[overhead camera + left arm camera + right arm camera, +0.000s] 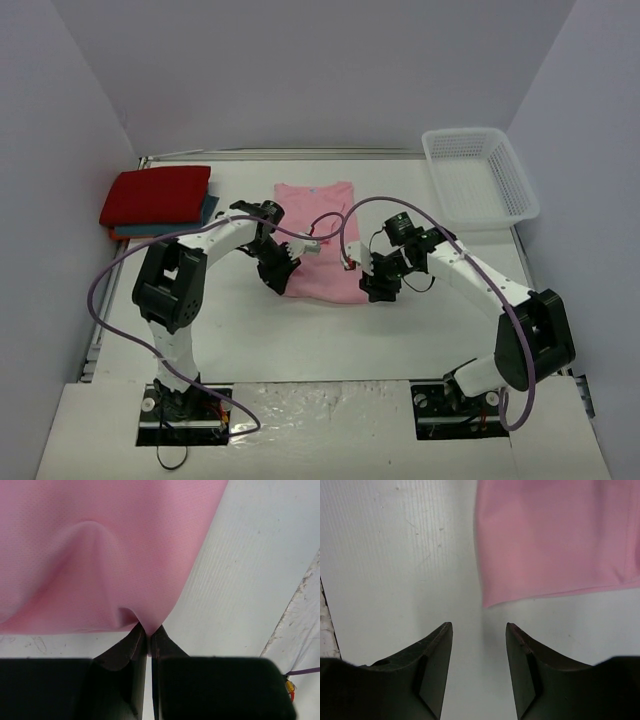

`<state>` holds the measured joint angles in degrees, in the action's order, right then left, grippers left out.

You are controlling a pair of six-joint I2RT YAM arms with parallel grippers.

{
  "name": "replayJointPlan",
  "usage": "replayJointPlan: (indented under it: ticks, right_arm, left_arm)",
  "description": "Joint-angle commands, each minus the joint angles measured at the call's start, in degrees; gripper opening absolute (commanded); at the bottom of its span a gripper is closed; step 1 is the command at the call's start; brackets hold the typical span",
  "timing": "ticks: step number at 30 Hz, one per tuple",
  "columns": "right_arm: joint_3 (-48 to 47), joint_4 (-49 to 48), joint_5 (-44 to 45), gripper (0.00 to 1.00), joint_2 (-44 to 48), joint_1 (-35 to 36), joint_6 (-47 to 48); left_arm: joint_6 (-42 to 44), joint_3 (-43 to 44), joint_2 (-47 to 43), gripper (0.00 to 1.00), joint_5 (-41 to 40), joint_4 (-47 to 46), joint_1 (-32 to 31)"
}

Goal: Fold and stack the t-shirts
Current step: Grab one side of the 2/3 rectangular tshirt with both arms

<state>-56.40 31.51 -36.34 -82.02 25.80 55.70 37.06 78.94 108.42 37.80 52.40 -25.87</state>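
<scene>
The light pink t-shirt's near edge [328,299] lies thin and limp. I expect it will fold over and leave the t-shirt's collar showing as I carry it outward.
The light pink t-shirt [318,232] lies flat in the middle of the table, its sleeves folded in. My left gripper [278,272] is shut on its near left corner; in the left wrist view the pink cloth [100,555] puckers up into the closed fingertips [149,630]. My right gripper [378,284] is open and empty just off the near right corner; in the right wrist view that corner [492,597] lies a little beyond the gap between the fingers. The red t-shirt [155,195] lies folded on the teal-blue t-shirt [208,210] at the far left.
A white mesh basket [478,175] stands at the back right. White walls close in the table on the left, back and right. A purple cable loops over each arm.
</scene>
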Motion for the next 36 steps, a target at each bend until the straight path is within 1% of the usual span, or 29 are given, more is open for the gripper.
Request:
replayJointPlan:
  ticks: [1, 11, 19, 23, 28, 32, 34, 36]
  right_arm:
    - [0.5, 1.1, 0.4, 0.43, -1.8, 1.2, 2.5]
    - [0.3, -2.1, -0.5, 0.41, -7.7, 3.1, 3.7]
    - [-1.0, -5.3, -0.7, 0.41, -13.0, 5.7, 2.3]
    - [-1.1, -6.3, 0.9, 0.41, -16.4, 6.7, 2.1]
    - [-0.2, -8.1, 3.1, 0.41, -17.7, 7.0, 1.3]
    - [1.4, -11.8, 5.3, 0.38, -17.9, 7.0, -0.2]
    - [2.2, -13.5, 7.4, 0.32, -17.9, 7.1, -1.4]
    - [3.7, -15.9, 10.0, 0.22, -18.0, 7.0, -2.0]
  left_arm:
    - [1.4, 3.2, -0.1, 0.02, 2.7, 3.8, -0.2]
    - [1.6, 3.3, 0.7, 0.02, 3.1, 4.8, -0.1]
    - [2.0, 3.3, 1.5, 0.02, 3.9, 4.9, 0.4]
    - [2.2, 3.4, 1.9, 0.02, 4.1, 5.0, 0.6]
    - [2.5, 3.2, 2.0, 0.02, 4.6, 5.2, 1.2]
    - [2.6, 3.2, 2.2, 0.02, 5.0, 5.3, 1.3]
    - [2.8, 3.3, 2.5, 0.03, 5.5, 5.5, 1.3]
    - [3.0, 3.4, 2.6, 0.02, 5.8, 6.0, 1.3]
